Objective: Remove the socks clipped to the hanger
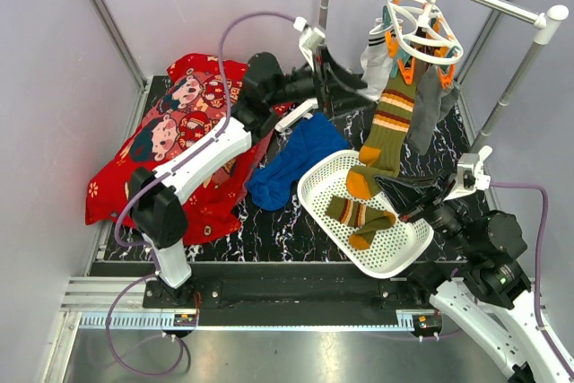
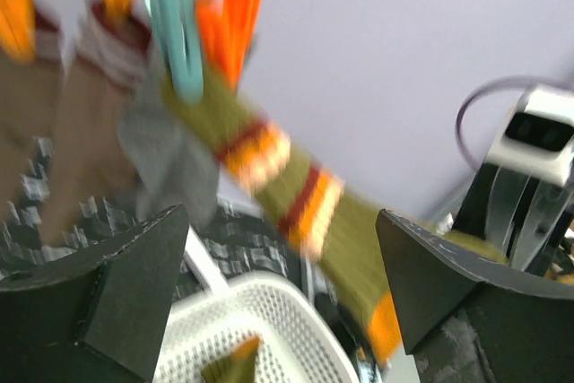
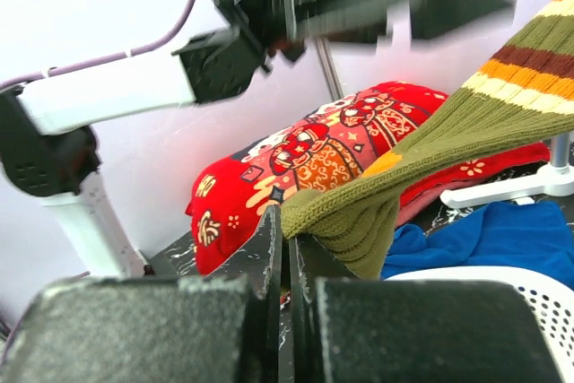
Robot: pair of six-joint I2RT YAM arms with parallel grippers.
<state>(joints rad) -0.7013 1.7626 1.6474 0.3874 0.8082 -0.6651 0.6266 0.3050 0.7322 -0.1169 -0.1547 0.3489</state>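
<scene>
The olive sock's upper end (image 1: 400, 87) is still clipped and my right gripper has hold of its lower end, so my left gripper needs to press the teal peg (image 2: 182, 42) open first.
The white round hanger (image 1: 421, 29) hangs by its hook from the rail, with orange and teal pegs. A white banded sock (image 1: 377, 53), an olive-green striped sock (image 1: 392, 118) and a grey sock (image 1: 429, 103) hang clipped to it. My right gripper (image 1: 387, 187) is shut on the lower end of the olive sock (image 3: 448, 136), pinched between its fingertips (image 3: 276, 239). My left gripper (image 1: 359, 89) is open and empty beside the hanging socks. Its view shows the olive sock (image 2: 296, 187), the grey sock (image 2: 170, 168), a brown sock (image 2: 63, 132) and the pegs (image 2: 229, 15).
A white perforated basket (image 1: 334, 168) below the hanger holds another olive striped sock (image 1: 359, 215). A blue cloth (image 1: 296, 163) lies left of it and a red patterned cloth (image 1: 170, 150) at far left. The rail's upright (image 1: 520, 69) stands at right.
</scene>
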